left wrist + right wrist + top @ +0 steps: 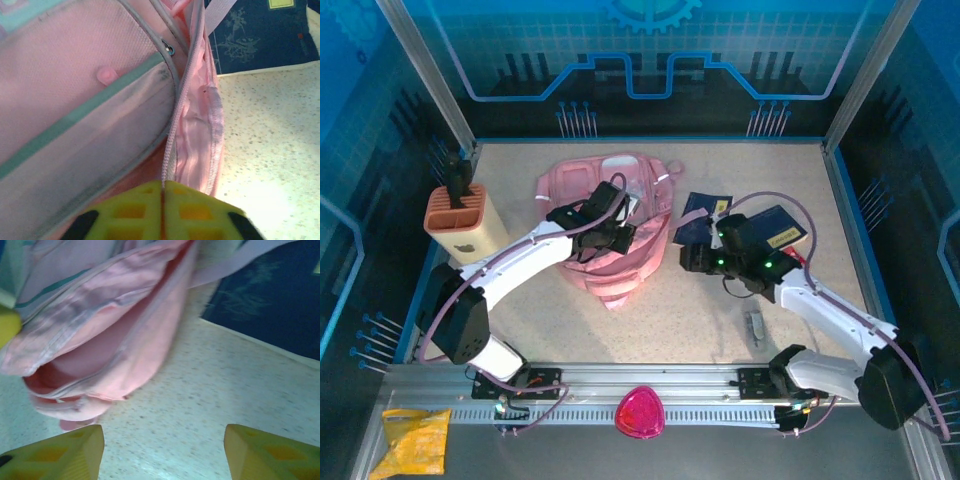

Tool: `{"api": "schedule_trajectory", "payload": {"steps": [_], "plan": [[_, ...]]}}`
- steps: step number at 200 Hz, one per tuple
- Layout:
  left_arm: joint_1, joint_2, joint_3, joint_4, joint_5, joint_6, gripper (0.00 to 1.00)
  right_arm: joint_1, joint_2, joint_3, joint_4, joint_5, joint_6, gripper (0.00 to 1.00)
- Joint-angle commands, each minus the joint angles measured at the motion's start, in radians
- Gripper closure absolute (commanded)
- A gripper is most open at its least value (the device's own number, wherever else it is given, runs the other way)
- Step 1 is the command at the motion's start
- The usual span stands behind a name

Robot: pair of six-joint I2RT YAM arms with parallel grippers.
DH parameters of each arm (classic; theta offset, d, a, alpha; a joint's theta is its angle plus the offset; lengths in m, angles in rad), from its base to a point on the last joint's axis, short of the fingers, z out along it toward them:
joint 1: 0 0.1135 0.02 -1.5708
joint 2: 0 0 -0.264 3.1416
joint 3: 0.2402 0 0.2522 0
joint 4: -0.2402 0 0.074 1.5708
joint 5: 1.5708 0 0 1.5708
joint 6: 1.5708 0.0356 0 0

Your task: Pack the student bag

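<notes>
I should use my left gripper to pull the flat book out from under the bag's strap [693, 216] and brace it while my right gripper takes its far edge [729, 203].
The student bag [615, 225] is a soft pink backpack lying in the middle of the table with its main zipper open. My left gripper [618, 240] rests on top of it. In the left wrist view its yellow fingers [135, 210] are pressed together on the bag's zipper edge [177, 125]. My right gripper [688, 258] hovers just right of the bag. The right wrist view shows the right gripper [162, 450] open over bare table, nothing between its fingers, with the bag's open mouth [75, 365] ahead and to the left.
Two dark blue books [700, 215] [780, 228] lie right of the bag under the right arm. A tan pencil holder [463, 222] stands at the left. A small grey item [757, 327] lies near the front right. A magenta rounded triangle [640, 412] and a yellow packet [415, 440] sit off the table's front edge.
</notes>
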Motion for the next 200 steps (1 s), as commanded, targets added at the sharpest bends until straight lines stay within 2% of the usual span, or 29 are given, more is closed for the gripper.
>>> {"api": "schedule_trajectory", "payload": {"steps": [1, 10, 19, 34, 60, 81, 104, 136, 174, 200], "plan": [[-0.003, -0.059, -0.003, 0.019, 0.094, -0.136, 0.8, -0.079, -0.045, -0.012, -0.151, -0.002, -0.034, 0.32], [-0.011, -0.066, -0.009, 0.061, 0.131, -0.195, 0.77, -0.117, -0.058, -0.013, -0.175, -0.015, -0.038, 0.31], [-0.027, -0.066, -0.011, 0.112, 0.154, -0.254, 0.69, -0.156, -0.064, -0.019, -0.187, -0.043, -0.045, 0.29], [-0.063, -0.034, 0.011, 0.163, 0.156, -0.33, 0.6, -0.22, -0.057, -0.02, -0.204, -0.091, -0.055, 0.27], [-0.112, 0.079, 0.099, 0.196, 0.142, -0.42, 0.58, -0.303, -0.023, -0.023, -0.213, -0.119, -0.057, 0.27], [-0.136, 0.181, 0.171, 0.209, 0.121, -0.463, 0.58, -0.352, 0.012, -0.025, -0.178, -0.164, -0.046, 0.32], [-0.154, 0.302, 0.272, 0.206, 0.117, -0.476, 0.57, -0.374, 0.082, -0.017, -0.131, -0.155, -0.04, 0.38], [-0.155, 0.484, 0.414, 0.199, 0.071, -0.491, 0.57, -0.404, 0.197, -0.001, -0.034, -0.164, -0.029, 0.46], [-0.145, 0.676, 0.62, 0.169, -0.067, -0.48, 0.54, -0.412, 0.334, 0.061, 0.019, -0.19, -0.033, 0.48], [-0.114, 0.83, 0.85, 0.043, -0.088, -0.489, 0.5, -0.418, 0.378, 0.084, 0.05, -0.19, -0.029, 0.47]]}}
